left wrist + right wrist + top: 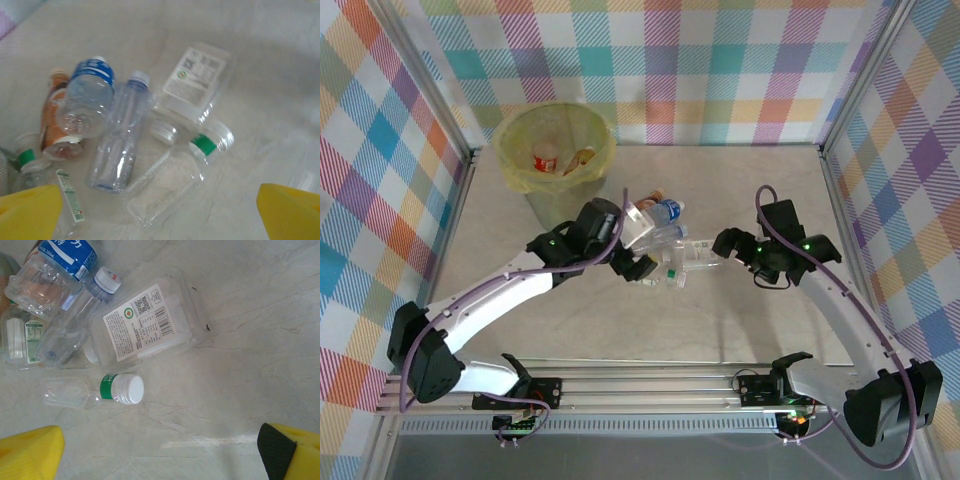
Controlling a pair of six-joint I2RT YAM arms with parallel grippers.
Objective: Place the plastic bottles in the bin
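The square green-banded bottle's body lies uncovered between the left gripper's open fingers, so the robot should keep lowering that gripper until the fingers straddle its sides, then close them.
Several clear plastic bottles lie in a heap at mid-table between my two grippers. The left wrist view has a blue-labelled bottle, an orange one, a slim ribbed one, a flat one with a white label and a square one with a green band. My left gripper hovers open just over the square one; its place in the top view is the heap's left side. My right gripper is open over bare table, right of the green-banded bottle. The bin stands far left with two bottles inside.
Checked walls enclose the table on three sides. A white cap sits on the flat bottle's neck. Bare marble-patterned tabletop stretches in front of the heap and to its right. The bin is behind my left arm's wrist.
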